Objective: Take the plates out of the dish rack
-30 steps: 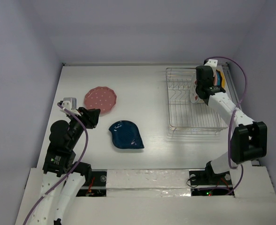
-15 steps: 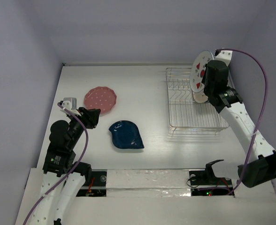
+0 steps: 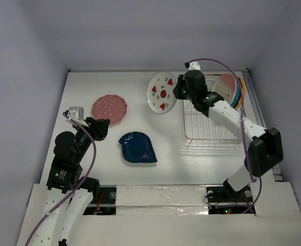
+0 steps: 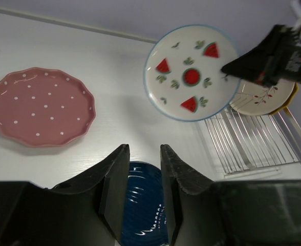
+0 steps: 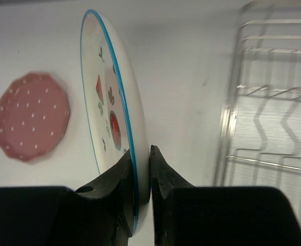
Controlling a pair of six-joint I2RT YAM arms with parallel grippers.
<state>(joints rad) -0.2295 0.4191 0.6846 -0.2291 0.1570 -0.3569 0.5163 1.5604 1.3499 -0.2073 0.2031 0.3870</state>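
Note:
The white watermelon plate (image 3: 161, 93) is hanging clear of the rack. My right gripper goes on lowering it to the free spot (image 3: 141, 110) next to the pink plate until it rests.
My right gripper (image 3: 180, 91) is shut on the rim of the white watermelon plate (image 3: 162, 93) and holds it on edge in the air, just left of the dish rack (image 3: 212, 139). In the right wrist view the fingers (image 5: 160, 174) pinch that plate (image 5: 107, 102). The cream-and-pink plate (image 3: 226, 88) stands in the rack's far right, with light blue and yellow-orange rims (image 3: 241, 91) behind it. The pink dotted plate (image 3: 109, 108) and the dark blue leaf plate (image 3: 137, 147) lie flat on the table. My left gripper (image 3: 100, 128) is open and empty, left of the blue plate (image 4: 140, 205).
The wire rack's (image 5: 227, 128) near and left slots hold nothing. White walls close the table at the back and sides. My left arm stands at the near left. The pink plate also shows in the left wrist view (image 4: 40, 106).
My right gripper lifted the watermelon plate out of the rack's far right and carried it left, past the rack's left rim. The left arm has not moved.

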